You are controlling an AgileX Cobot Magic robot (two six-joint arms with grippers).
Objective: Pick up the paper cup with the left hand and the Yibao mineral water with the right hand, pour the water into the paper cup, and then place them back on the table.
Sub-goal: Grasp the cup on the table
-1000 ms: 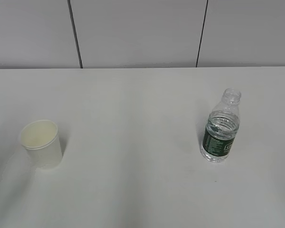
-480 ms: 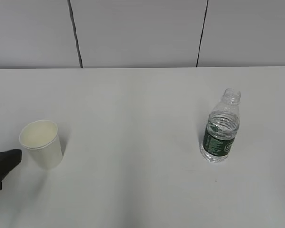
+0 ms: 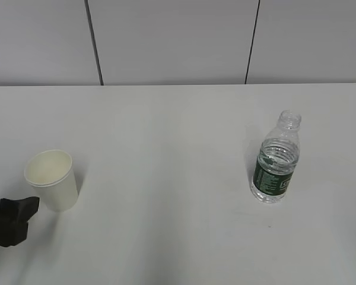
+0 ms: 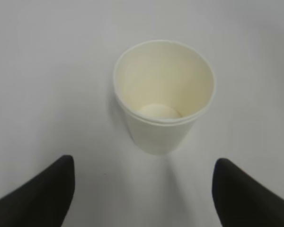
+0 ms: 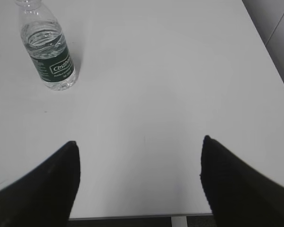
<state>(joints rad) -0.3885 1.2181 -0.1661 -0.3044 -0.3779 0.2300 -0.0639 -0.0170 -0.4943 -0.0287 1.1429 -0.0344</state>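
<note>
My left gripper will lift the white paper cup, and because the cup has a rolled rim, I expect its opening to stay open and nearly round.
The white paper cup stands upright on the left of the white table; it also shows in the left wrist view, empty with a cream inside. My left gripper is at the left edge, just short of the cup, open and empty, its fingers wide apart. The Yibao mineral water bottle stands upright on the right, uncapped, with a dark green label. In the right wrist view the bottle is far at the upper left. My right gripper is open and empty, not seen in the exterior view.
Grey wall panels run behind the table's far edge. The table's near edge and right edge show in the right wrist view.
My left gripper has come into the exterior view from the lower left and moved closer to the cup. The cup and the bottle have not moved.
</note>
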